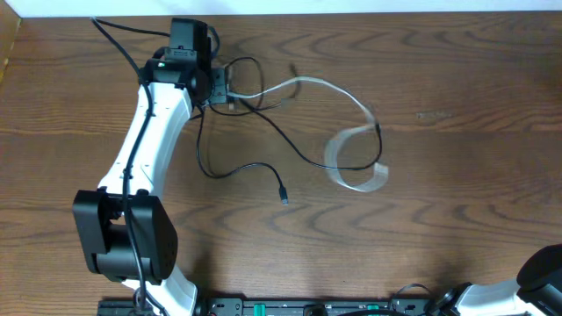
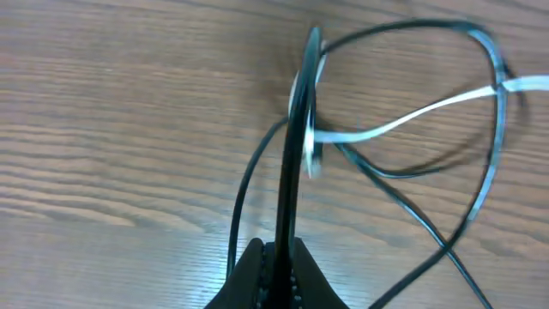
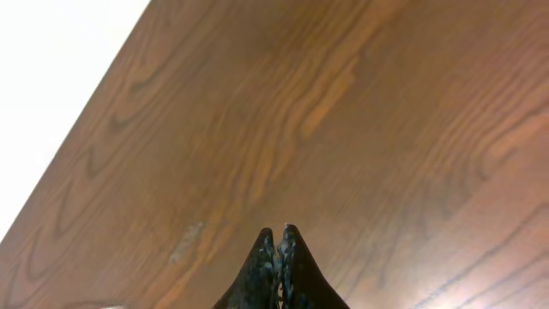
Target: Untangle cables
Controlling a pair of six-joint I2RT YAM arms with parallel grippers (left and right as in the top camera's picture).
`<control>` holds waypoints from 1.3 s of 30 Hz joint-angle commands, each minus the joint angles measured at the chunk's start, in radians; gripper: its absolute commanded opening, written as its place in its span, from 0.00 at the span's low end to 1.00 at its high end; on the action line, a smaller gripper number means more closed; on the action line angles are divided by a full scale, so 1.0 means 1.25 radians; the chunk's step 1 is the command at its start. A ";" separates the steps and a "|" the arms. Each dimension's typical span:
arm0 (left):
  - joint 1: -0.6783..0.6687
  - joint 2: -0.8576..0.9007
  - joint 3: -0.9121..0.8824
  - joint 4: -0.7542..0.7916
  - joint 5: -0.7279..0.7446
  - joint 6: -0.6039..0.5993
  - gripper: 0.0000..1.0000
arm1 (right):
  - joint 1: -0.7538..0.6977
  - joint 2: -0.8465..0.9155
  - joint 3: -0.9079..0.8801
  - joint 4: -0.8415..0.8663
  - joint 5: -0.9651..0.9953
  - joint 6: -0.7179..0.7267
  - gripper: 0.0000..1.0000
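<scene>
My right gripper needs to pull the white cable clear (image 1: 294, 81) while my left gripper stays closed, because the white cable lies across the black cable (image 2: 305, 132) in my left gripper.
My left gripper (image 2: 277, 249) is shut on a thin black cable (image 2: 292, 172) that rises straight out of the jaws well above the wood. A white cable (image 2: 420, 112) crosses that black one at a small plug, and more black loops curve off to the right. In the overhead view the left gripper (image 1: 221, 90) is at the back left, on the knot of cables. From there a black cable runs down to a loose plug end (image 1: 284, 199), and the white cable (image 1: 356, 183) loops to the right. My right gripper (image 3: 277, 232) is shut with nothing in it, far from the cables.
The wooden table (image 1: 457, 219) has its back edge just behind the left gripper. The left arm's thicker black lead (image 1: 118, 39) trails at the back left. The right arm (image 1: 537, 276) sits at the front right corner.
</scene>
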 commanded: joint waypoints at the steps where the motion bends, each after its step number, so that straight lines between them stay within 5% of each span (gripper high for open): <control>1: 0.020 -0.024 0.002 -0.008 0.016 0.015 0.07 | -0.018 0.011 0.001 0.000 -0.015 0.003 0.01; 4: 0.013 -0.031 0.002 -0.010 0.150 0.081 0.07 | -0.003 0.011 0.001 0.015 -0.188 -0.104 0.04; 8: -0.018 -0.063 0.003 -0.010 0.316 0.161 0.07 | 0.050 0.010 0.001 0.007 -0.388 -0.249 0.24; 14: -0.076 -0.177 0.003 0.039 0.501 0.208 0.08 | 0.166 0.010 0.001 -0.031 -0.455 -0.322 0.50; 23: -0.093 -0.332 0.003 0.199 0.526 -0.052 0.07 | 0.321 0.011 0.001 -0.025 -0.522 -0.322 0.64; 39: -0.093 -0.348 0.003 0.394 0.646 -0.377 0.07 | 0.592 0.013 0.000 0.023 -0.537 -0.274 0.69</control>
